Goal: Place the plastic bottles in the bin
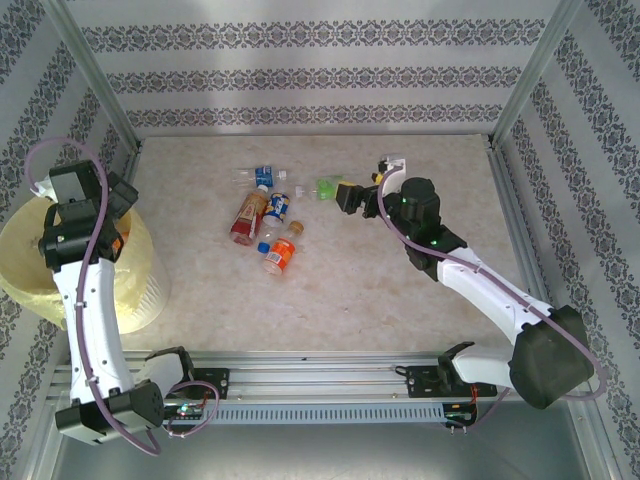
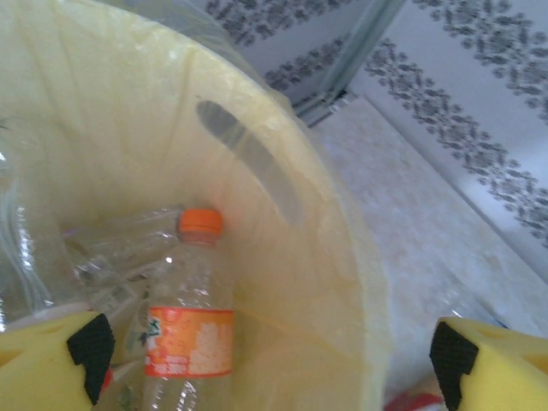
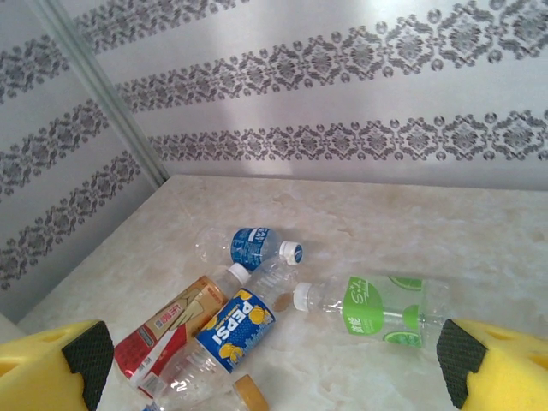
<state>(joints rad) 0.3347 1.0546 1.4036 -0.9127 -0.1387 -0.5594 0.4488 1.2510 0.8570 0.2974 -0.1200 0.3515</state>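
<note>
My left gripper should keep moving, empty, toward the brown-capped bottle, as there is open space (image 1: 309, 256) beside it, and close around the clear part (image 1: 289, 239) below that bottle's cap.
The pale-yellow bin (image 1: 25, 265) stands at the table's left edge, and my left gripper (image 1: 118, 215) hangs over it. In the left wrist view the left gripper (image 2: 270, 368) is open, its yellow fingers (image 2: 51, 360) wide apart. An orange-labelled bottle (image 2: 190, 325) lies free inside the bin (image 2: 342, 214) on other clear bottles (image 2: 120, 248). My right gripper (image 1: 347, 195) is open beside a green-labelled bottle (image 1: 327, 187). From the right wrist, the right gripper (image 3: 270, 360) looks down on the green bottle (image 3: 377, 310), a Pepsi bottle (image 3: 235, 330), a blue-labelled one (image 3: 253, 247) and a red-and-tan one (image 3: 167, 330).
More bottles lie mid-table: a red one (image 1: 247, 217), a blue one (image 1: 277, 208), an orange one (image 1: 281, 256) and a small blue one (image 1: 263, 177). Patterned walls with metal posts (image 1: 90, 70) close the table on three sides.
</note>
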